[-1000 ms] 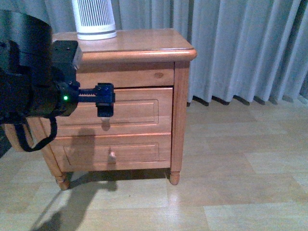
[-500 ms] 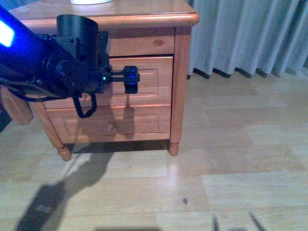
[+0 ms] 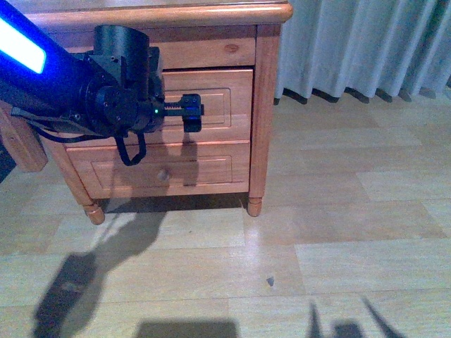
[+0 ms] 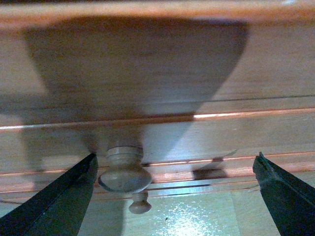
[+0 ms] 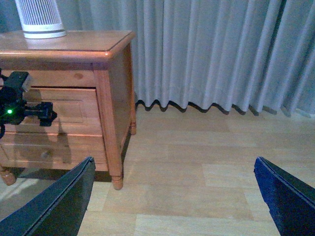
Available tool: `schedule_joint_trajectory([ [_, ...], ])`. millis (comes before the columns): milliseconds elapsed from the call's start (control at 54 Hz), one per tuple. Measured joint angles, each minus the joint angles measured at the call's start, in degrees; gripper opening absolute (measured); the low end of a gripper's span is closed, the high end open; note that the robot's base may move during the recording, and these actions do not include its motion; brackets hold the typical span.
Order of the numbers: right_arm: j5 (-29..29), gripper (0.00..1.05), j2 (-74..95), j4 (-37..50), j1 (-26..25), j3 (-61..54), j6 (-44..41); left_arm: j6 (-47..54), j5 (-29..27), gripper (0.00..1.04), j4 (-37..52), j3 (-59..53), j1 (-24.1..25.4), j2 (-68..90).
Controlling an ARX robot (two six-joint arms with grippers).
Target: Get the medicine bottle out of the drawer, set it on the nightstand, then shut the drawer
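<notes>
The upper drawer will slide straight out and stay level when I pull its knob, because a straight gap runs around its wooden front.
The honey-brown nightstand stands at the upper left of the front view. Its upper drawer is shut, so the medicine bottle is hidden. My left gripper is open and level with the drawer front. In the left wrist view the drawer's round wooden knob sits between the open fingers, close beside one finger, with the left gripper not touching it. My right gripper is open and empty over the bare floor, away from the nightstand.
The lower drawer with its knob is shut. A tall white ribbed device stands on the nightstand top. Grey curtains hang behind. Pale wooden floor spreads in front and to the right.
The front view has tilted down, so the nightstand top and the white device slid up out of frame. My left arm has reached further in and holds the gripper at the upper drawer front.
</notes>
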Motion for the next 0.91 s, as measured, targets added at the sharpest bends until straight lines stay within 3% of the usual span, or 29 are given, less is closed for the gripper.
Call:
schedule_joint_trajectory([
  [204,0.0,0.98,0.0,0.0,0.0,0.0,0.0,-0.8,-0.4,0.96,1.0,0.2,1.7,1.0],
  [444,0.0,0.98,0.0,0.0,0.0,0.0,0.0,-1.5,-0.6,0.53,2.3,-0.1,3.1,1.0],
  [630,0.0,0.98,0.0,0.0,0.0,0.0,0.0,-0.7,0.0,0.28,3.6,-0.7,2.8,1.0],
  [907,0.0,0.98,0.0,0.0,0.0,0.0,0.0,1.8,0.0,0.25,10.1,-6.9,2.6,-1.0],
])
